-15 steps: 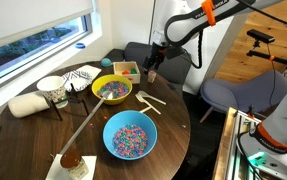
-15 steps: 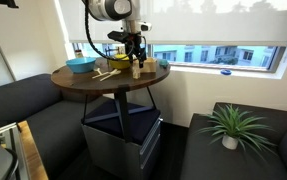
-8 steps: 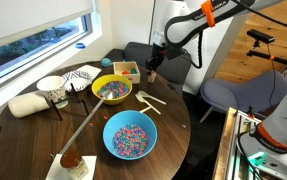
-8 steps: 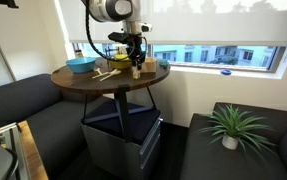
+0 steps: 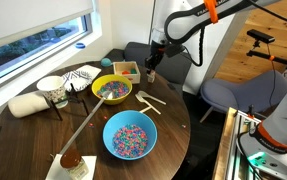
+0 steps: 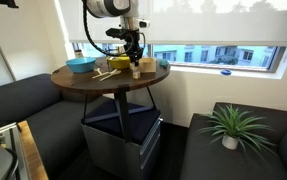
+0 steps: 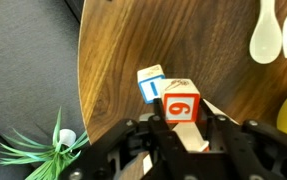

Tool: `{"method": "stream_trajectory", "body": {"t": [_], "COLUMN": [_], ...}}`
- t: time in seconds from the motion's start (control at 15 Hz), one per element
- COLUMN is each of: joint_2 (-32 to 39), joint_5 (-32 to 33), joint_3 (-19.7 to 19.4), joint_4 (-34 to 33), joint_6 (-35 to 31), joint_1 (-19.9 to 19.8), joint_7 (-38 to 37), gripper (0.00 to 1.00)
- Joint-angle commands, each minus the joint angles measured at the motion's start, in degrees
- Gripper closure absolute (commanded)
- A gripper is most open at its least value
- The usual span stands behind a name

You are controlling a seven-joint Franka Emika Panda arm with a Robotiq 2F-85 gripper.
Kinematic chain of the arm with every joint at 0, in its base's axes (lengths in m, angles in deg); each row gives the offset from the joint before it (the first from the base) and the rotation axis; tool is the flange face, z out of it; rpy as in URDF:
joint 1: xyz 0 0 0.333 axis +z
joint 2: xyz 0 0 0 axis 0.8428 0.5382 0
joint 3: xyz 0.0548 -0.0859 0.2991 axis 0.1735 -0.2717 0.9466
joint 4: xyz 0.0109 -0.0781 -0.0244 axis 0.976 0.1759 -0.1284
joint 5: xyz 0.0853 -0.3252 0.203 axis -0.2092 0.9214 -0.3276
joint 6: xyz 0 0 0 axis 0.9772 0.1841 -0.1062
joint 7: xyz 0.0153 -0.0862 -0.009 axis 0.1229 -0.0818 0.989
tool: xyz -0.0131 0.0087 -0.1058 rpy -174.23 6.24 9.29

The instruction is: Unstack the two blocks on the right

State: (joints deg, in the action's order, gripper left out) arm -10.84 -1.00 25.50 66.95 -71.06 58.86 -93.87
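My gripper is holding a block close above the blue-and-white block [image 7: 151, 82] near the table's edge, so it should move the held block inward and set it down on clear wood [image 7: 236, 84] next to the spoon.
In the wrist view, a small wooden block with a red "6" face [image 7: 181, 103] sits between the black fingers of my gripper [image 7: 181, 126], which is shut on it. A second small block with a blue-and-white face [image 7: 151, 84] lies on the round wooden table [image 7: 113, 60], below the held block and clear of it. In both exterior views the gripper [image 5: 151, 68] [image 6: 135, 62] points down at the table's edge next to the square wooden tray [image 5: 126, 70]. There the blocks are small and pale, one above the other.
A white spoon and a white fork lie near the blocks. A yellow bowl [image 5: 111, 89] and a blue bowl [image 5: 129, 135] of coloured pieces stand mid-table, with a cup [image 5: 51, 88] and a patterned plate [image 5: 81, 77] beyond. The table edge [image 7: 83, 95] is close, with a plant [image 7: 43, 150] below.
The jaws have closed from wide open onto the red "6" block. The arm has risen a little by the table's edge.
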Motion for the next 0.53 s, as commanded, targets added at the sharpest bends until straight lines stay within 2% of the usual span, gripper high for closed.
{"method": "stream_trajectory", "body": {"t": [0.0, 0.2, 0.47], "joint_2": [-1.5, -0.3, 1.8], "joint_5": [-1.6, -2.0, 2.6], "joint_3": [1.6, 2.9, 2.3], "joint_4": [0.1, -0.1, 0.1], "joint_6": [2.9, 3.5, -0.5], "joint_1": [1.5, 2.9, 4.6], "joint_7": [1.7, 0.6, -7.0], "gripper": [0.91, 0.91, 0.91]}}
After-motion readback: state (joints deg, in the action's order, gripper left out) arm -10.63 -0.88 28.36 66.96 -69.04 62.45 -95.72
